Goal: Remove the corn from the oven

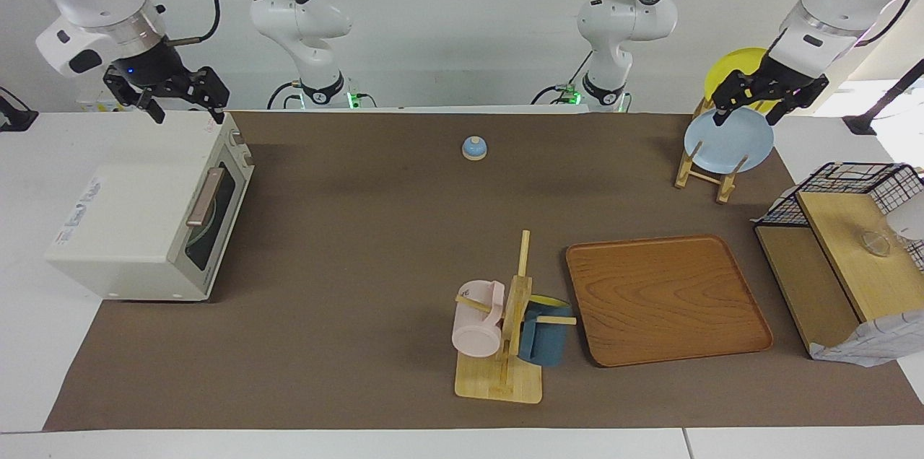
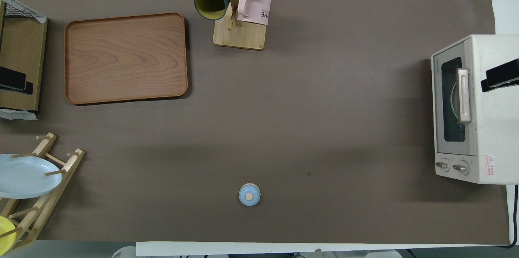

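The dark glass door (image 2: 450, 112) will swing down flat when I pull it open, because the copper bar handle (image 2: 464, 95) runs along the oven door's top edge.
The cream-white oven (image 1: 137, 228) stands at the right arm's end of the table, and its dark glass door with the copper bar handle (image 1: 204, 197) is shut. It also shows in the overhead view (image 2: 486, 108). The corn is hidden; only a curved plate edge shows through the glass. My right gripper (image 1: 185, 111) hangs open and empty above the middle of the oven's top, close to the door handle; its tip shows in the overhead view (image 2: 500, 79). My left gripper (image 1: 758, 109) hangs open and empty above the wire basket.
A wooden tray (image 1: 664, 300) and a mug tree (image 1: 505, 343) with a pink and a dark blue mug sit farther from the robots. A small blue knobbed lid (image 1: 474, 148) lies mid-table. The rack holds a blue and a yellow plate. A black wire basket (image 1: 852, 188) stands at the left arm's end.
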### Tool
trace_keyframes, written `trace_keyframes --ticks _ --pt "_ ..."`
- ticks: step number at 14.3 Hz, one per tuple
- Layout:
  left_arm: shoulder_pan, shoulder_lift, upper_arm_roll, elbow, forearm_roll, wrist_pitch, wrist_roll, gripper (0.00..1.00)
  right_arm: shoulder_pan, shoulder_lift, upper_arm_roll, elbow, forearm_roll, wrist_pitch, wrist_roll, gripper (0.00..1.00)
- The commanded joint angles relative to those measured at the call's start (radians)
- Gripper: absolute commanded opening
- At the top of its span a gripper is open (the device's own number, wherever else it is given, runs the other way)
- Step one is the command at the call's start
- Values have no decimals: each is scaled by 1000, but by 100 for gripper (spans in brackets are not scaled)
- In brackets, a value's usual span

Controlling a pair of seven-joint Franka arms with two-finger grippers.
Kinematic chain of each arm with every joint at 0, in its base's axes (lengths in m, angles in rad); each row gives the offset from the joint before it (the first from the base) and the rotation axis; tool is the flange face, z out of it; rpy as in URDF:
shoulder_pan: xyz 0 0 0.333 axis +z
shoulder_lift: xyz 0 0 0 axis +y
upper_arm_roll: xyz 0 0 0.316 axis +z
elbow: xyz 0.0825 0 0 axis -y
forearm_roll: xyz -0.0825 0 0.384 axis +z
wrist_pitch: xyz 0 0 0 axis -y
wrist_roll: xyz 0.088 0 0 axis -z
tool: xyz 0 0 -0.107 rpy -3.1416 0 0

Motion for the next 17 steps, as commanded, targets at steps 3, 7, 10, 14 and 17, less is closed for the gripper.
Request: trace_keyframes --ticks 3,7,10,14,17 --pt "6 -14 -3 -8 11 -12 -3 100 -1 -6 -2 -9 16 -8 12 100" --pt "6 -14 -3 -8 11 -12 -3 100 -4 -19 -2 -35 12 -14 -45 100" --pt "6 -14 -3 -8 11 -13 -3 100 -1 -18 -2 -40 6 7 -85 23" --pt "6 -14 -3 -8 11 -13 -3 100 -13 -47 -2 -214 -4 188 -76 0" --pt "6 -14 -3 -8 11 -13 -3 100 -24 14 -3 -259 -45 263 -33 0"
